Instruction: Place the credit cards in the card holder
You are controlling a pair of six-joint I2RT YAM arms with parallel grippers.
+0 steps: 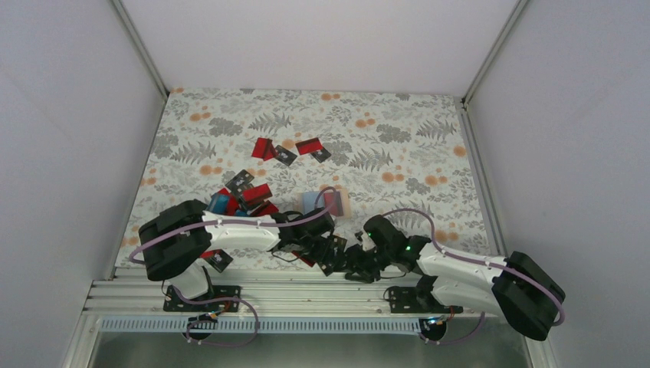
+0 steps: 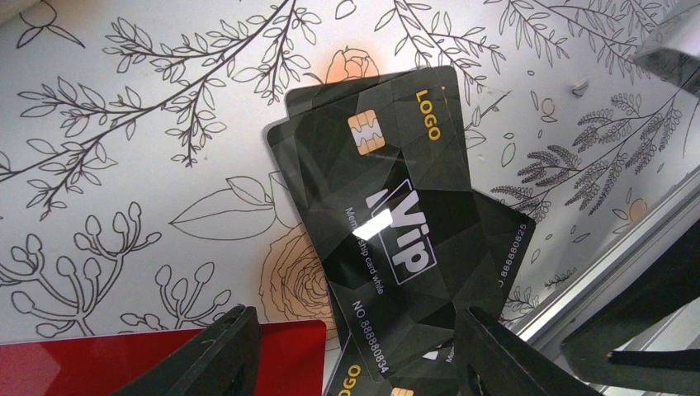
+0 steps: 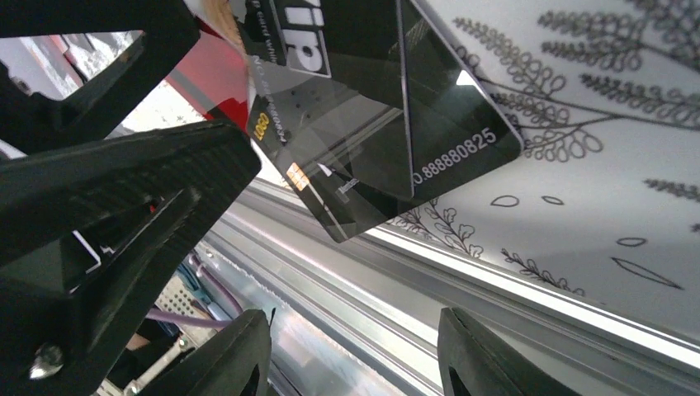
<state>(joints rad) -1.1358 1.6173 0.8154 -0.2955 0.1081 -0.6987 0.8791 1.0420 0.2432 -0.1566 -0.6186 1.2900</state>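
Observation:
Flat black cards whose near corner point(image 3: 337, 229) sticks out over the aluminium rail are below my left gripper, so my right gripper should pinch that overhanging edge point(image 3: 370, 219).
Several black credit cards point(image 2: 388, 214) with gold chips and white "VIP" print lie fanned in a stack on the floral cloth at the table's near edge. My left gripper point(image 2: 355, 313) is open above them, a finger either side of the stack's near end. A red card point(image 2: 124, 363) lies by its left finger point(image 2: 219, 355). My right gripper point(image 3: 353, 313) is open and empty over the aluminium rail, with the same black cards point(image 3: 388, 124) just ahead of it. The card holder point(image 1: 337, 201) lies open behind both grippers, tan outside and blue inside.
More red and black cards lie in a pile point(image 1: 245, 195) at the left and in two small groups point(image 1: 291, 149) farther back. The aluminium rail point(image 3: 462, 272) runs along the table's near edge. The left gripper's black body point(image 3: 99, 190) sits close to my right gripper.

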